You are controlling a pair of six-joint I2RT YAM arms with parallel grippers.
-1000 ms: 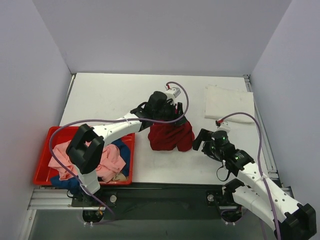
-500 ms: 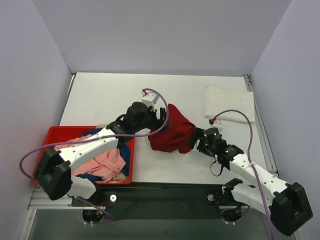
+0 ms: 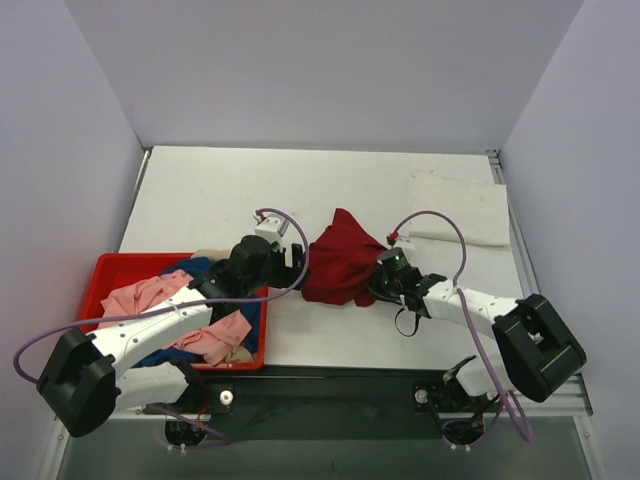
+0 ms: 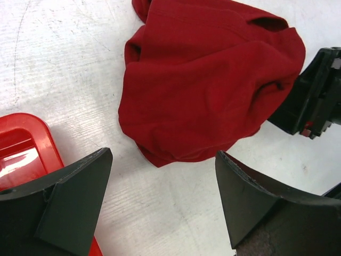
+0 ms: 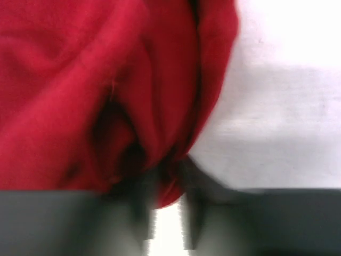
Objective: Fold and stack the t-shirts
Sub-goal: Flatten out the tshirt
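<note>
My right gripper should pull the t-shirt's pinched fold away, with the dark red t-shirt crumpled [image 3: 342, 262], while my left gripper takes the opposite edge [image 3: 314, 288]. This will stretch the t-shirt before folding.
A dark red t-shirt [image 3: 340, 262] lies crumpled in a heap at the middle of the table. My left gripper [image 3: 291, 262] stands open just left of it, nothing between its fingers [image 4: 69, 202]; in the left wrist view the red t-shirt [image 4: 208, 80] lies ahead of the jaws, apart from them. My right gripper [image 3: 378, 284] is at the heap's right edge. The right wrist view is blurred, but its narrow fingers [image 5: 141, 213] pinch a fold of the red cloth [image 5: 133, 96]. A folded white t-shirt [image 3: 460, 208] lies at the back right.
A red bin [image 3: 100, 280] at the front left holds pink [image 3: 215, 335] and blue [image 3: 200, 268] t-shirts; its corner [image 4: 21, 149] shows beside my left finger. The left arm reaches over the bin. Grey walls close off the table's back and sides.
My left gripper let go of the red t-shirt and drew back left toward the bin. The shirt settled on the table. My right gripper moved in to its right edge and closed.
</note>
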